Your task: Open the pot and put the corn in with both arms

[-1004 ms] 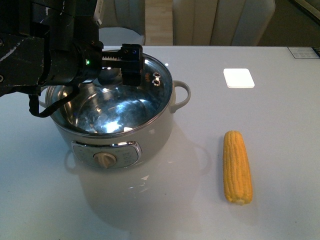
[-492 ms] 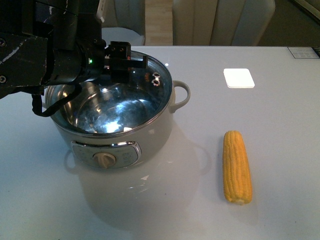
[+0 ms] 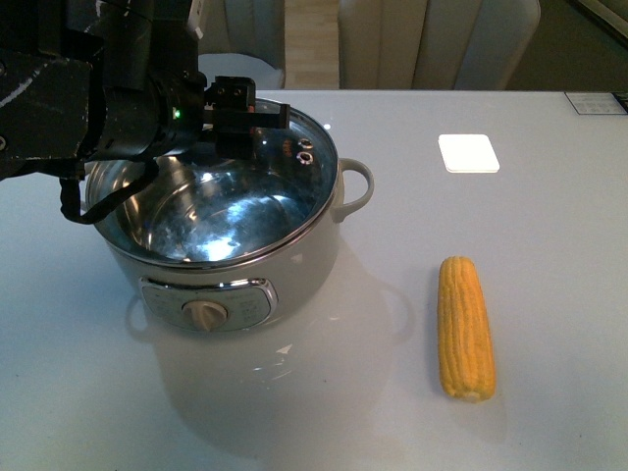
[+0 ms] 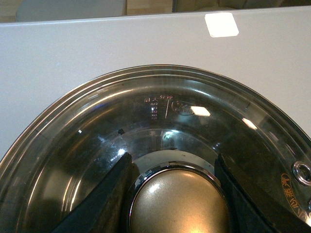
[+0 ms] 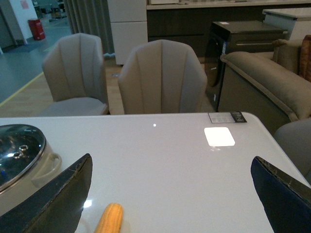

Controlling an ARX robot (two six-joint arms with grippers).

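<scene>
The corn (image 3: 464,329) is shorter than the pot's wide opening (image 3: 218,211). The corn will lie fully inside, below the pot's rim, when I lower it in.
The cream-white pot (image 3: 294,265) stands on the table at the left, its knob panel facing me. Its glass lid (image 3: 304,147) sits level over the pot's whole mouth. My left gripper (image 3: 234,106) is shut on the lid's gold knob (image 4: 177,204), with its jaws on either side of it (image 4: 172,162). The corn (image 3: 465,326) lies on the table right of the pot, lengthwise toward me. My right gripper (image 5: 170,194) is open and empty above the table, with the corn's tip (image 5: 109,221) between its fingers and the pot (image 5: 34,170) to the left.
A white square patch (image 3: 468,153) lies on the table behind the corn, and a label (image 3: 594,102) at the far right corner. Chairs (image 3: 432,39) stand behind the table's far edge. A sofa (image 5: 262,82) stands at the right.
My left gripper has risen a little, now holding the lid knob. The corn and pot have not moved.
</scene>
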